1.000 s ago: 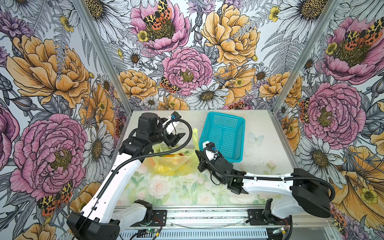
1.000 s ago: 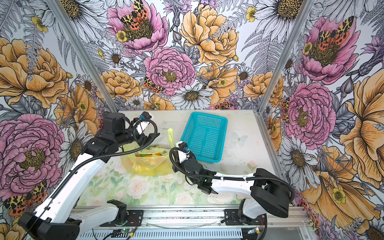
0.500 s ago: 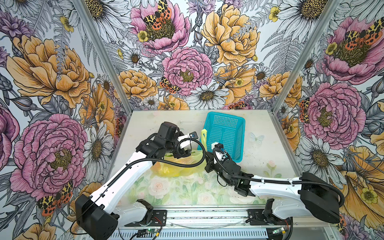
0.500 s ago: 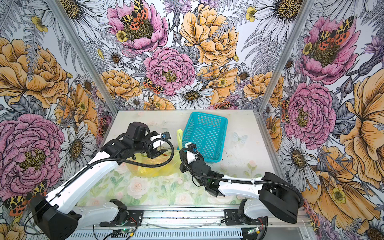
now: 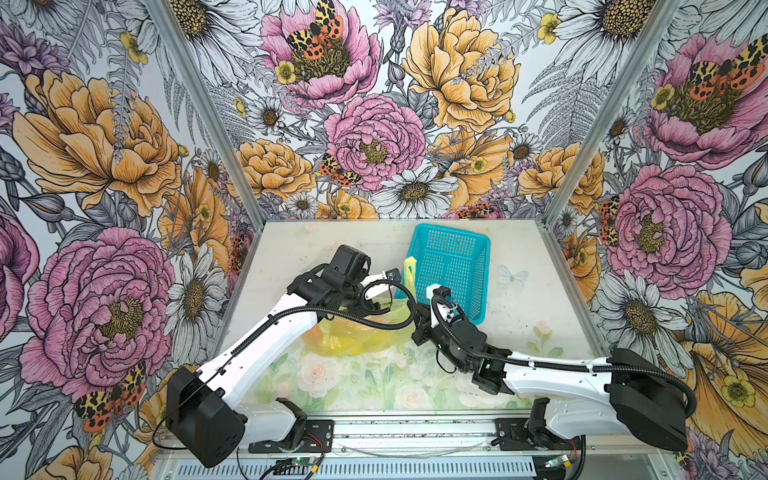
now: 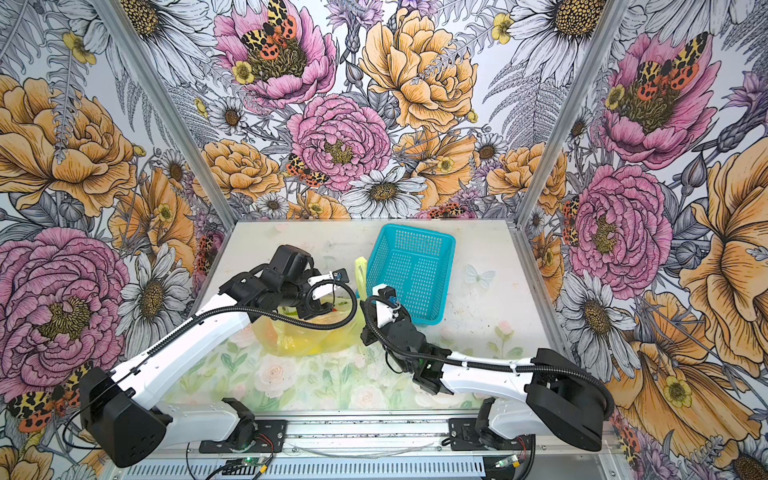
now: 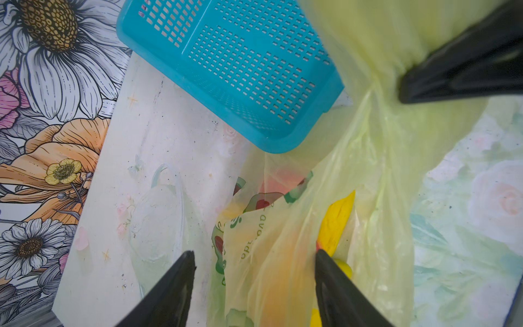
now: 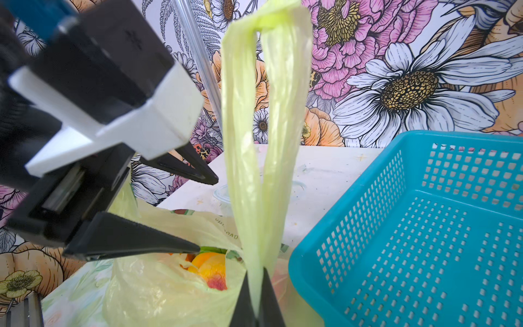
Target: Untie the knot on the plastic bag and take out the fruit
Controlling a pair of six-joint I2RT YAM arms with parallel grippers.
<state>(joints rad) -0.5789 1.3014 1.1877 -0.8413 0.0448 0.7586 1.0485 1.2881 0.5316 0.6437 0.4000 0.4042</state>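
Note:
My right gripper squeezes the handle loop's strands (image 8: 256, 245) together, bunching the bag's opening. That gripper should open while my left gripper raises the bag's printed side (image 7: 253, 234).
The yellow-green plastic bag (image 5: 353, 338) (image 6: 305, 338) lies mid-table with its mouth open. My right gripper (image 8: 256, 271) (image 5: 413, 305) is shut on one handle loop (image 8: 254, 127) (image 5: 409, 268), which stands upright beside the basket. My left gripper (image 7: 254, 252) (image 8: 208, 215) (image 5: 374, 305) hangs open over the mouth, and its jaws straddle the printed bag wall (image 7: 271, 240). Fruit shows inside: a long yellow piece (image 7: 336, 220) by one finger and a peach-coloured one (image 8: 210, 269). The knot is out of view.
A turquoise perforated basket (image 5: 451, 270) (image 8: 410, 226) (image 7: 240, 70) sits at the back right, touching the bag's handle side. Floral walls close in the table on three sides. The floral mat (image 5: 374, 382) lies bare in front of the bag.
My left arm has swung from the back left across and down to the bag's mouth, and its jaws have narrowed a little. The right gripper has shifted slightly towards the basket with the handle.

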